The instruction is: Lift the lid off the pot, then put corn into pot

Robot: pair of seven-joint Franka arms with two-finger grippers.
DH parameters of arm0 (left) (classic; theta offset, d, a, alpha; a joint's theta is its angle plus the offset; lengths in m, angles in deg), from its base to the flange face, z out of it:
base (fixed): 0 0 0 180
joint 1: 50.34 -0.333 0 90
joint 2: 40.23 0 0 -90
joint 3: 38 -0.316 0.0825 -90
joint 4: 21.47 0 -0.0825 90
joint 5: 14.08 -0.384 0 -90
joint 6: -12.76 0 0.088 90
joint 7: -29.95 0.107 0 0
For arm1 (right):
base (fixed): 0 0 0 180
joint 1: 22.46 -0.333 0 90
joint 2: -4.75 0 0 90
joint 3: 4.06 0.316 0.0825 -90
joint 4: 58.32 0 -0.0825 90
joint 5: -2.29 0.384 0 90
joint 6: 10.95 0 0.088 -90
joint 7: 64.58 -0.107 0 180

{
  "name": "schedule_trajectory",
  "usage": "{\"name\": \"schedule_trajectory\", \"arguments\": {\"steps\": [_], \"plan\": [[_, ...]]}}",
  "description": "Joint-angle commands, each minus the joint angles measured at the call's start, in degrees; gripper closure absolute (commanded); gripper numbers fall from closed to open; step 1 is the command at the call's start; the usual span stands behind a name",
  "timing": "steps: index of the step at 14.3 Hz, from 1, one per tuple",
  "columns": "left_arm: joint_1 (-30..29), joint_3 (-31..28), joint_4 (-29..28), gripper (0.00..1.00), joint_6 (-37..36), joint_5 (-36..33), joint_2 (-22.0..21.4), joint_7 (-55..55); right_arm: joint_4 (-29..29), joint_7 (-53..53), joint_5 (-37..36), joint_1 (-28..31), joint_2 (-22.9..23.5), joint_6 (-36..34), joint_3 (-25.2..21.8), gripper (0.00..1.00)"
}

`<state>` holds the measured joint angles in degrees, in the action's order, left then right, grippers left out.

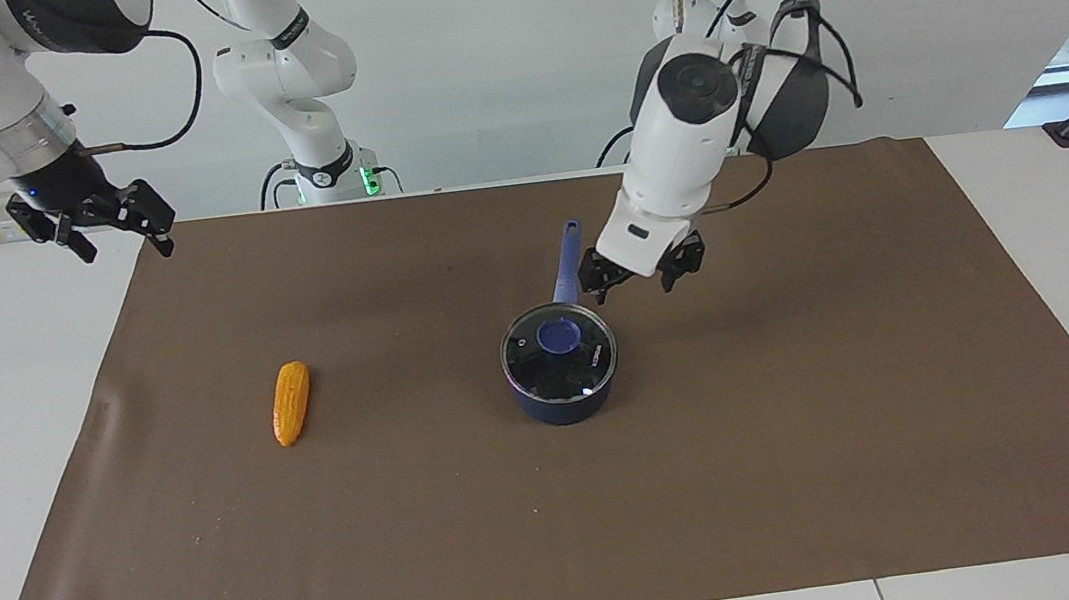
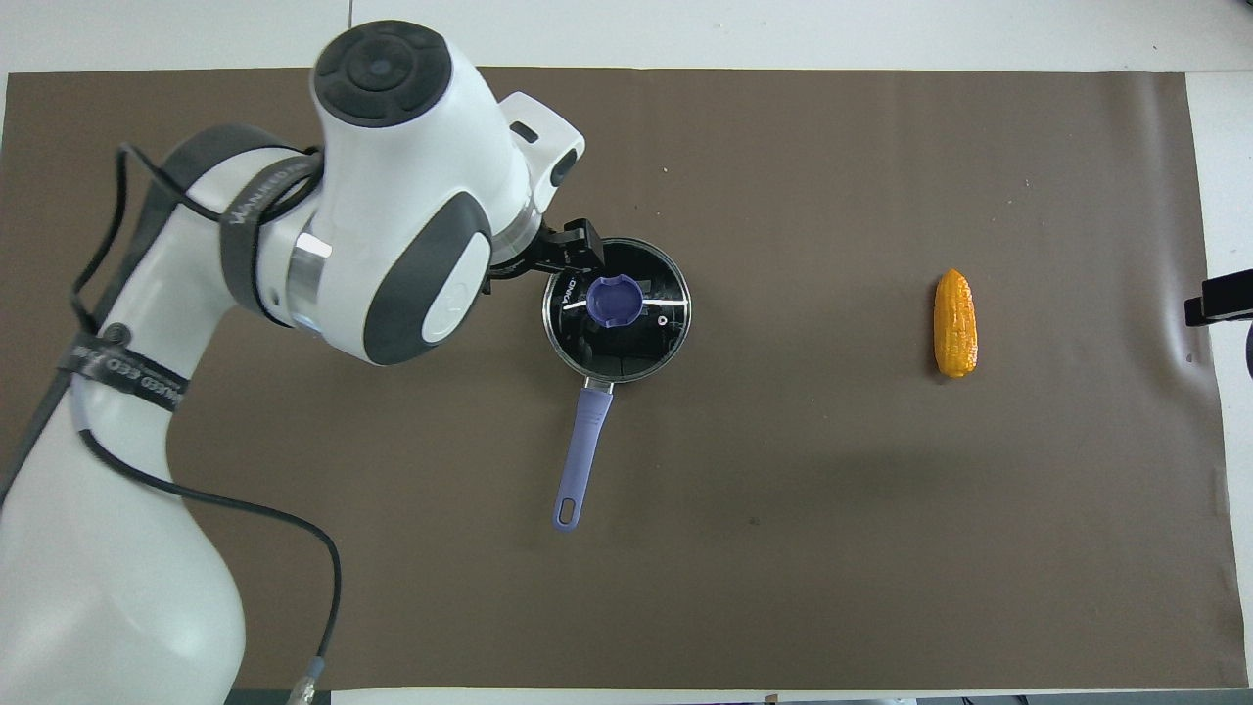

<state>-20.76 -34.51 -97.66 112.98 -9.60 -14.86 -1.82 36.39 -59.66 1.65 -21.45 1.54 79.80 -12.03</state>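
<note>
The blue knob [image 1: 559, 335] stands free in front of my left gripper's open fingers. I keep moving over the glass lid [image 1: 557, 372] until the fingers are on both sides of the knob.
The dark blue pot [image 1: 561, 403] stands mid-mat with its long blue handle [image 1: 568, 261] pointing toward the robots. The glass lid [image 1: 542, 368] with its blue knob [image 1: 559, 335] sits on the pot; it also shows in the overhead view [image 2: 641, 333]. The orange corn [image 1: 290, 401] lies on the mat toward the right arm's end, also in the overhead view [image 2: 955, 323]. My left gripper [image 1: 642, 273] is open and empty, raised beside the pot's rim away from the handle, not touching the lid. My right gripper [image 1: 114, 232] is open and empty, raised over the mat's edge at its own end.
A brown mat [image 1: 814, 459] covers most of the white table [image 1: 1038, 212]. In the overhead view the left arm's bulk [image 2: 392, 225] hides the mat beside the pot.
</note>
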Motion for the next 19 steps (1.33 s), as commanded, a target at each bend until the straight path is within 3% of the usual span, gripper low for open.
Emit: {"name": "schedule_trajectory", "arguments": {"steps": [1,11,15,19], "plan": [[3.2,-1.4,3.6,0.0,1.1,1.0,4.1,-0.7,0.6,1.1,0.9,0.3,-0.3,0.0,0.1,0.0],[6.3,-1.1,2.9,0.0,4.9,-2.8,7.1,-0.7,1.1,1.8,1.0,0.0,-0.4,0.7,0.5,0.0],[6.3,-1.1,2.9,0.0,5.2,-3.9,7.7,-0.5,6.1,1.1,1.3,-2.2,0.2,10.8,0.9,0.0],[6.4,-1.1,2.5,0.0,6.1,-4.0,7.7,-0.4,7.2,1.6,1.4,-2.2,8.2,18.7,0.9,0.0]]}}
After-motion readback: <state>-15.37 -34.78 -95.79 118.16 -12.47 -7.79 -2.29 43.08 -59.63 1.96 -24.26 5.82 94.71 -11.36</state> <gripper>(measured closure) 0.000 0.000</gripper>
